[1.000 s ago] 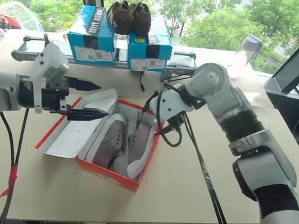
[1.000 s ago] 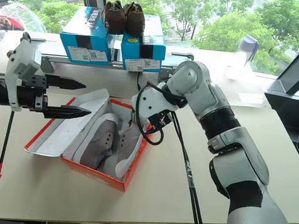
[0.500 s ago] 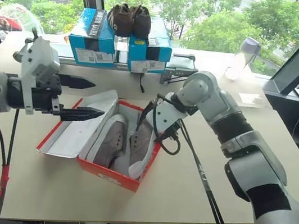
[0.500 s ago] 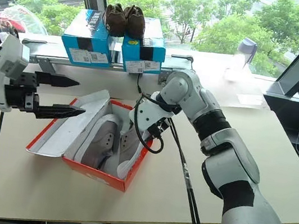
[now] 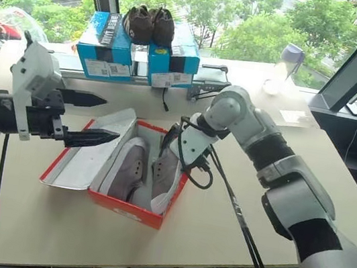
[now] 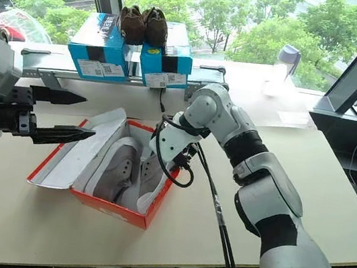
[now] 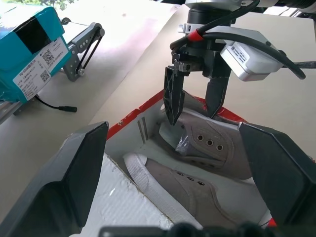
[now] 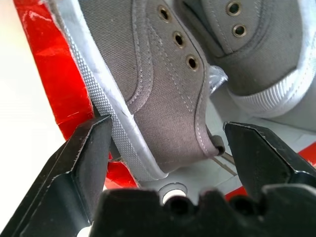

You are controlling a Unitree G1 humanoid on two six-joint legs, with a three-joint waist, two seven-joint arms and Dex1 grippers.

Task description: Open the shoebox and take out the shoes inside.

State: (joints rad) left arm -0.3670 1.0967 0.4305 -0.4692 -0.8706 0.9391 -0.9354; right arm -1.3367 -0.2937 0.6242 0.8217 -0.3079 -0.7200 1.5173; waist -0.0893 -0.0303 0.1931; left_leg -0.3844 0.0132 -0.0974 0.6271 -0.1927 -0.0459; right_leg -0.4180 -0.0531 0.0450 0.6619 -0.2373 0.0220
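Note:
My gripper will lift the other grey shoe out, and the lid-side grey shoe (image 5: 128, 171) will then roll onto its sole because it lies tipped (image 5: 114, 167) against the box's side.
The red shoebox (image 5: 125, 206) lies open on the table, its white-lined lid (image 5: 89, 159) flat to the left. Two grey shoes (image 5: 130, 166) with white soles lie inside it, one beside the other (image 7: 217, 148). My right gripper (image 7: 195, 106) points down into the box's far end, open, its fingers (image 8: 86, 160) astride the heel end of the right-hand shoe (image 8: 163, 89), one finger by the red wall. My left gripper (image 5: 109, 121) is open and empty, held level above the lid and pointing at the box.
Two blue boxes (image 5: 110, 48) with a pair of dark brown shoes (image 5: 148, 24) on top stand at the table's back, on a metal rack (image 5: 201, 76). A clear bottle (image 5: 281, 65) stands back right. A black cable (image 5: 237, 215) hangs from my right arm across the table.
My right gripper has rolled and sunk a little toward the shoe at the box's far end. The left gripper has drawn back slightly. The camera has shifted.

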